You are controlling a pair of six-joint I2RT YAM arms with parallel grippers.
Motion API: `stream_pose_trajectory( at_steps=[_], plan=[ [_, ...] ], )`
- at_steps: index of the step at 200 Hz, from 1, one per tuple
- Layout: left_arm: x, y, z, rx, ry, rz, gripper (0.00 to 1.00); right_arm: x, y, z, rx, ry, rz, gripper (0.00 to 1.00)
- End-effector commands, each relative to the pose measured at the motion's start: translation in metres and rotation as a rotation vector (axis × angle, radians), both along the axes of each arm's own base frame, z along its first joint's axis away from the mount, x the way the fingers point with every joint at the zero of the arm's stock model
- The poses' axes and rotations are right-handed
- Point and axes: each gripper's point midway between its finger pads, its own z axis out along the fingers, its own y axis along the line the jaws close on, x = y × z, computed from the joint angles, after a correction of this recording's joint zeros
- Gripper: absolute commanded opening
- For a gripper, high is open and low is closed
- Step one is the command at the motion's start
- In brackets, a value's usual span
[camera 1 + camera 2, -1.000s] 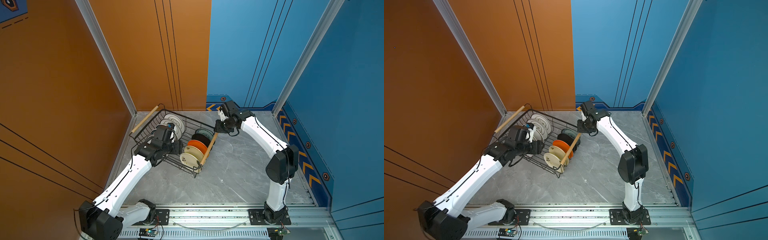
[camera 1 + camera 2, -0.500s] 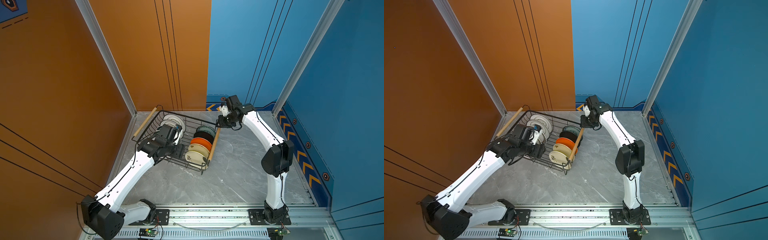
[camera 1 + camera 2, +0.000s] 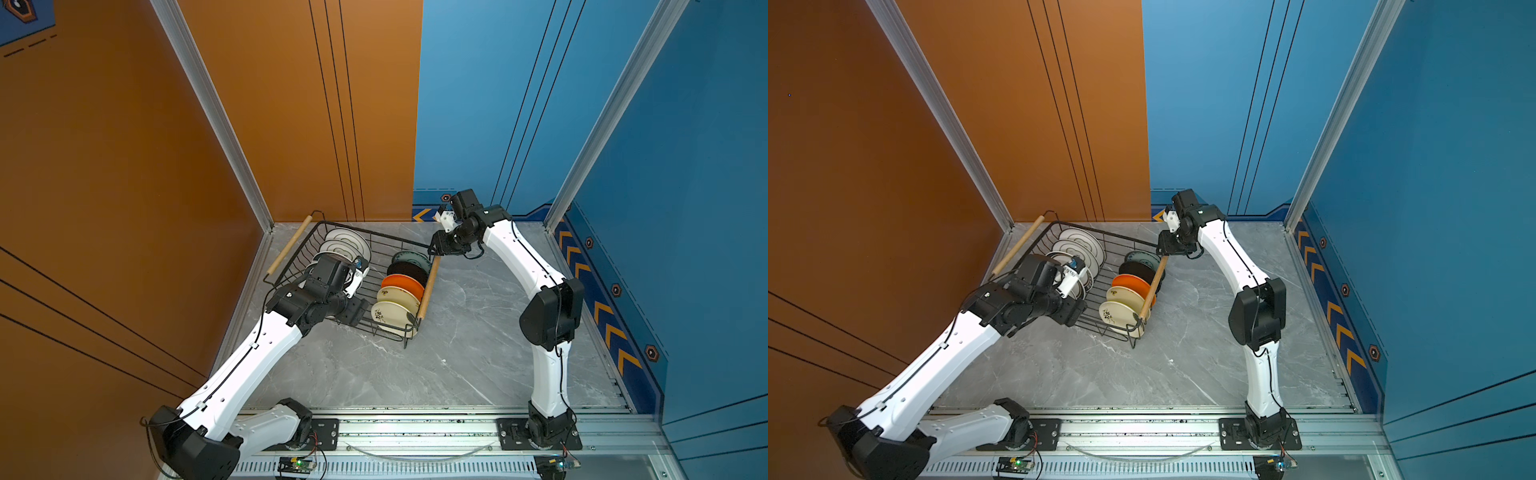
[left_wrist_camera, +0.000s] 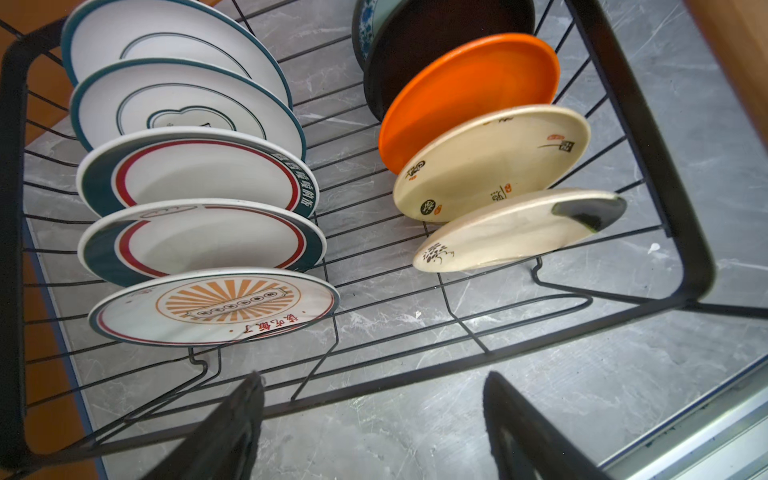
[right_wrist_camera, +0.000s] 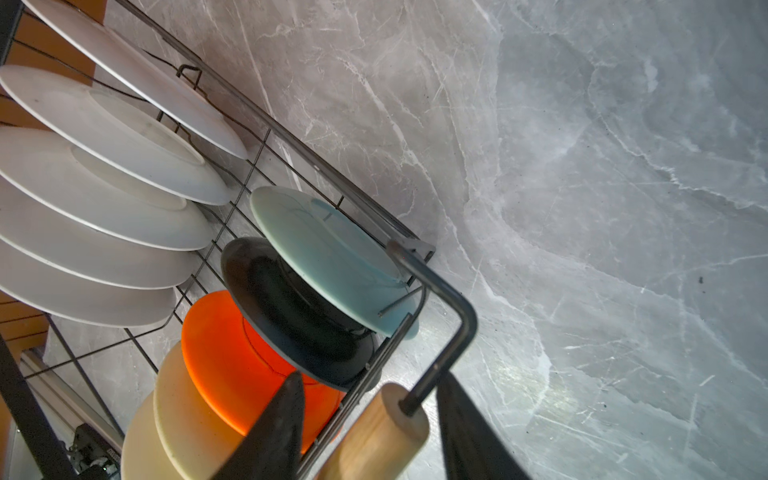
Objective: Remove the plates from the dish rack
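Observation:
The wooden handle's far end (image 3: 436, 260) is between my right gripper's fingers, so next my right gripper backs clear before my left gripper pinches the dish rack's near rim (image 4: 384, 379) and turns the slanted dish rack.
The black wire dish rack (image 3: 376, 233) stands at the back left of the marble table, and its plates all stand on edge. Several larger white plates (image 3: 348, 245) (image 4: 189, 178) fill the left row. The smaller cream, orange, black and teal plates (image 3: 400, 291) (image 4: 490, 160) fill the right row. My left gripper (image 3: 360, 311) (image 4: 374, 376) is open and empty, just outside the rack's near rim. My right gripper (image 3: 434, 249) (image 5: 372, 378) is open astride the far end of the right wooden handle (image 5: 374, 436), without pinching it.
An orange wall (image 3: 124, 208) runs close along the rack's left side, and a mostly orange wall stands behind it. Bare marble table (image 3: 469, 340) lies to the right of the rack and in front of it. A metal rail (image 3: 415, 432) borders the front.
The rack has slid and turned towards the back right, with my right gripper on its handle. The right jaws have since loosened. The left jaws have opened wider.

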Motion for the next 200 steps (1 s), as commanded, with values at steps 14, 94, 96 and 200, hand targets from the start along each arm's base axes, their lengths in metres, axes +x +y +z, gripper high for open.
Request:
stream_pose_trajectory(
  at_steps=[14, 94, 96, 200],
  plan=[
    [-0.007, 0.000, -0.012, 0.103, 0.041, -0.110, 0.83, -0.011, -0.003, -0.008, -0.017, 0.042, 0.018, 0.66],
    [-0.024, -0.006, -0.035, 0.209, 0.188, -0.279, 0.79, -0.021, -0.018, 0.022, 0.027, -0.007, -0.001, 0.94],
    [-0.025, -0.006, -0.035, 0.209, 0.187, -0.283, 0.79, -0.022, -0.018, 0.023, 0.029, -0.007, -0.002, 0.94],
    [-0.032, -0.010, -0.062, 0.279, 0.251, -0.407, 0.73, -0.040, -0.048, 0.050, 0.089, -0.063, -0.053, 1.00]
  ],
)
